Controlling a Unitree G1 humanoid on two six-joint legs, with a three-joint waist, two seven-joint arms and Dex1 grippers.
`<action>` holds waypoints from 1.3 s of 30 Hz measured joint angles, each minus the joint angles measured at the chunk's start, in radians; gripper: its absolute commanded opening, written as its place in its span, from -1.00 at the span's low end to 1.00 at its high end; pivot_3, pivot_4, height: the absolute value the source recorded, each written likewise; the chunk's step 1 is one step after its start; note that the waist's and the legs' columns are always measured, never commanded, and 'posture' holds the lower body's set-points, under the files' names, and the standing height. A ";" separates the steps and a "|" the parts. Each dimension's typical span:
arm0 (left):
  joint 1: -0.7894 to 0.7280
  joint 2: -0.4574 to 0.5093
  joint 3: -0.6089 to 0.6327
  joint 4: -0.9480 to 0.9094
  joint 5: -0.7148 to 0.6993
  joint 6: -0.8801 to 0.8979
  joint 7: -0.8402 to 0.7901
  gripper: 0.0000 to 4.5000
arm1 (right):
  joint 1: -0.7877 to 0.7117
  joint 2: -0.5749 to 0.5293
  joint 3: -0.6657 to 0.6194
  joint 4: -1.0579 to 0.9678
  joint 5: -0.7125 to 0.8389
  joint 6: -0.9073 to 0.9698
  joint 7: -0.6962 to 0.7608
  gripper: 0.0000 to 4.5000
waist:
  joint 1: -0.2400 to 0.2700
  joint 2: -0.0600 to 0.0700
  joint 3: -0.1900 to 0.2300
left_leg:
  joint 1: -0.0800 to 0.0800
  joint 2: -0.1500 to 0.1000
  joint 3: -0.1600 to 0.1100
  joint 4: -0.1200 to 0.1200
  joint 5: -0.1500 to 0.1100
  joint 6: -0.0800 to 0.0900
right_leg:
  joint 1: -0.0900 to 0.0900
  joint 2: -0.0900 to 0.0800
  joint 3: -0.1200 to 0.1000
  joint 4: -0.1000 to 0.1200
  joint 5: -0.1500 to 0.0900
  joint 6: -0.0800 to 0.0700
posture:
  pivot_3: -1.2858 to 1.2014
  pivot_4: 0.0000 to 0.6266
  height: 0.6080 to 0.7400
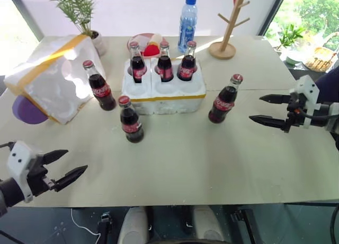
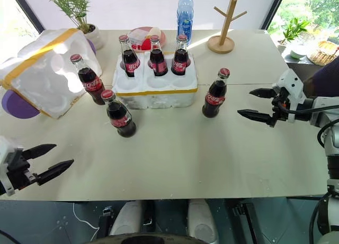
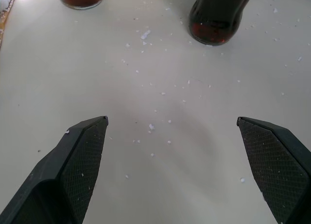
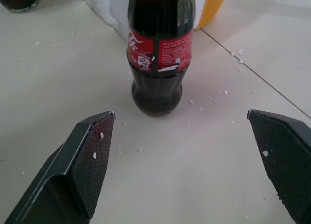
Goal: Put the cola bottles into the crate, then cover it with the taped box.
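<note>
The back bottles [image 1: 164, 68] are standing sunk as far as their labels, so I expect the cola bottle [image 1: 223, 101] to go down only that far when I lower it into the crate.
The white foam crate [image 1: 164, 93] with its yellow band sits mid-table, three cola bottles [image 1: 165, 64] standing in its back wells. Three more stand on the table: one [image 1: 99, 86] at the crate's left, one [image 1: 131, 120] in front of its left corner, one [image 1: 224, 99] to its right. The taped box [image 1: 53, 77] lies tipped on its side at the far left. My right gripper [image 1: 263, 108] is open, level with the right-hand bottle [image 4: 160, 49] and a short gap from it. My left gripper [image 1: 66, 164] hangs open near the table's front left, nothing between its fingers.
Behind the crate stand a blue-capped water bottle [image 1: 187, 24], a red plate [image 1: 148, 43], a wooden peg stand [image 1: 228, 27] and a potted plant [image 1: 85, 16]. A purple object [image 1: 26, 110] lies under the taped box. White foam crumbs dot the tabletop [image 3: 150, 127].
</note>
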 measured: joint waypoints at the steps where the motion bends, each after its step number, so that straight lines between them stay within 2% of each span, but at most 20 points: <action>1: 0.000 0.000 0.000 0.000 0.000 0.000 0.000 0.98 | -0.001 0.000 0.000 0.001 0.000 0.000 0.000 1.00 | 0.000 0.000 0.000 | 0.000 0.000 0.000 0.000 0.000 0.000 | 0.000 0.000 0.000 0.000 0.000 0.000 | 0.03 -0.52 1.00; 13: -0.025 -0.020 -0.014 0.000 0.033 -0.023 0.034 0.98 | 0.033 0.002 -0.002 -0.009 0.001 0.003 -0.007 1.00 | -0.001 0.000 0.000 | 0.000 0.000 0.001 0.000 0.000 0.000 | 0.000 0.000 0.001 0.000 0.000 0.000 | 0.03 -0.52 1.00; 22: -0.139 -0.025 -0.052 0.061 0.071 -0.056 0.085 0.98 | 0.044 0.002 -0.025 -0.046 0.051 0.074 -0.008 1.00 | 0.000 0.000 0.000 | 0.000 0.000 0.001 0.000 0.000 0.000 | 0.000 0.001 0.000 0.000 0.000 0.000 | 0.03 -0.52 1.00; 25: -0.252 -0.033 -0.085 0.111 0.094 -0.083 0.128 0.98 | 0.027 -0.021 -0.064 -0.068 0.139 0.195 0.022 1.00 | 0.003 0.001 0.000 | 0.000 0.000 0.000 0.000 0.000 0.000 | 0.000 0.000 0.000 0.001 0.001 0.001 | 0.03 -0.52 1.00; 31: -0.515 -0.032 -0.212 0.245 0.133 -0.097 0.186 0.98 | -0.031 -0.141 -0.179 -0.182 0.319 0.395 0.110 1.00 | 0.001 0.002 0.001 | 0.001 0.000 0.000 0.000 0.000 0.000 | 0.001 0.001 0.000 0.002 0.002 0.004 | 0.03 -0.52 1.00; 36: -0.728 -0.049 -0.330 0.413 0.209 -0.136 0.233 0.98 | -0.081 -0.143 -0.228 -0.318 0.476 0.527 0.095 1.00 | -0.001 0.001 0.000 | 0.001 0.000 0.000 0.000 0.000 0.000 | 0.000 0.001 0.000 0.004 0.003 0.004 | 0.03 -0.52 1.00; 39: -0.805 -0.058 -0.380 0.499 0.246 -0.171 0.236 0.98 | -0.077 -0.133 -0.233 -0.394 0.525 0.558 0.068 1.00 | 0.001 0.001 0.000 | 0.000 0.000 0.000 0.000 0.000 0.000 | 0.000 0.001 0.000 0.005 0.003 0.004 | 0.03 -0.52 1.00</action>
